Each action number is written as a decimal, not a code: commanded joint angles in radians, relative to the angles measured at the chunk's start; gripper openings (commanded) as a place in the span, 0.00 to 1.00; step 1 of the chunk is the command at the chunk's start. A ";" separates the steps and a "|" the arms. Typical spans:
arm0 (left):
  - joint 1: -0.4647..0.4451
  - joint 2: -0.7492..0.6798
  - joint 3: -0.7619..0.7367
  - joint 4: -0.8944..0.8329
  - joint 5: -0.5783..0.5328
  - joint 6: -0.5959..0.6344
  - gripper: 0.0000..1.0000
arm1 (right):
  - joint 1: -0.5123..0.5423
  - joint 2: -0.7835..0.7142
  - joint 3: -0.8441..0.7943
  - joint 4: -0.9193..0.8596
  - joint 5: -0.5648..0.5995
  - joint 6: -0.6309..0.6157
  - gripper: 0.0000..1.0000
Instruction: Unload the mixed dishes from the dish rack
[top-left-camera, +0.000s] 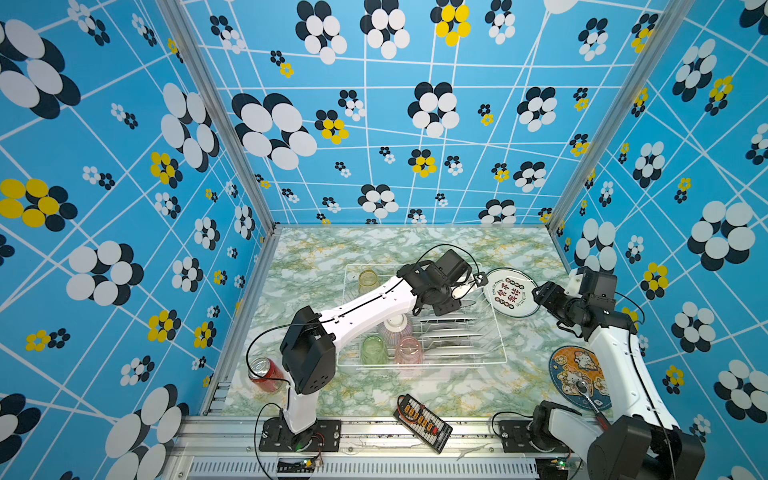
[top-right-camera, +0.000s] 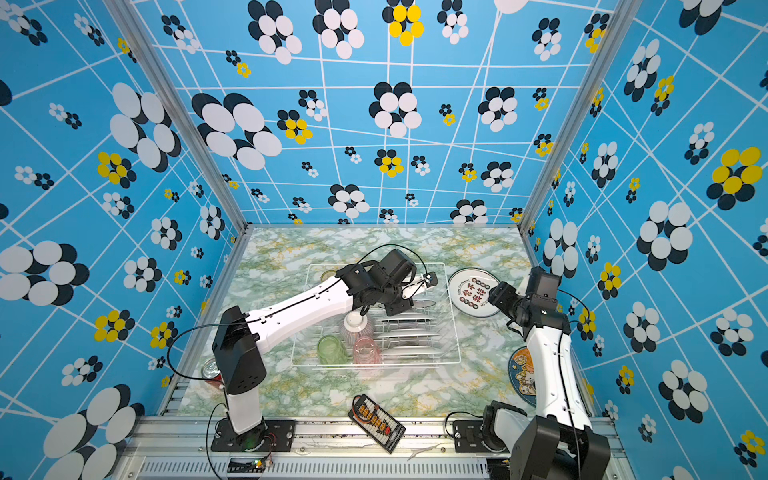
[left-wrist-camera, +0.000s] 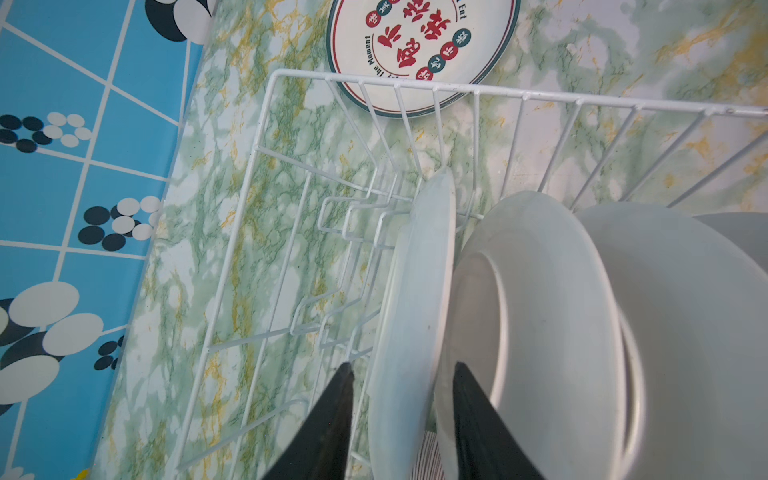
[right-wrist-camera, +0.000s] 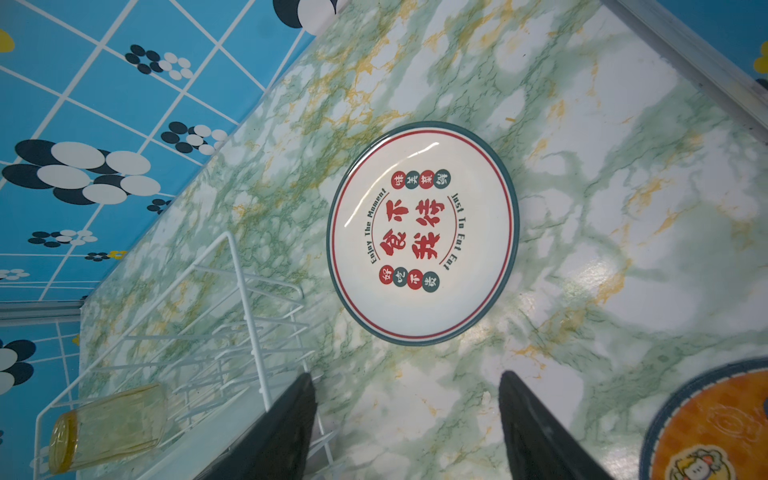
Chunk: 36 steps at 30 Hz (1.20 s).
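The end plate (left-wrist-camera: 422, 296) is standing in the rack, away from my right gripper. Next, my left gripper picks it up and passes it over near the flat plate (top-left-camera: 508, 291).
The white wire dish rack (top-left-camera: 500, 336) stands mid-table. Several white plates (top-left-camera: 453, 332) stand on edge in its right half. My left gripper (left-wrist-camera: 403, 365) is open. It straddles the rim of the end plate (left-wrist-camera: 419, 270), with a slim gap at each finger. More plates (left-wrist-camera: 540, 311) stand in front of that one. The rack also holds a yellow tumbler (top-left-camera: 367, 280), a green tumbler (top-left-camera: 374, 349), a pink tumbler (top-left-camera: 409, 351) and an upturned striped bowl (top-left-camera: 395, 326). A teal-and-red-rimmed plate (top-left-camera: 512, 292) lies flat on the table right of the rack. My right gripper (right-wrist-camera: 406, 375) hangs open and empty just short of that plate (right-wrist-camera: 422, 232).
A red can (top-left-camera: 266, 374) stands at the front left beside the left arm's base. A round orange and blue cartoon mat (top-left-camera: 579, 376) lies front right, partly under the right arm. A black board with orange plugs (top-left-camera: 422, 422) sits on the front edge. Patterned walls close in three sides.
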 joint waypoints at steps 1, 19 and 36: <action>-0.004 0.039 0.044 -0.052 -0.054 0.032 0.40 | 0.006 -0.017 0.021 -0.019 0.013 -0.021 0.72; -0.034 0.067 0.010 0.064 -0.220 0.110 0.12 | 0.006 -0.053 -0.004 -0.002 0.007 -0.020 0.72; -0.092 -0.076 -0.183 0.312 -0.381 0.246 0.00 | 0.008 -0.093 -0.021 0.006 -0.009 -0.008 0.71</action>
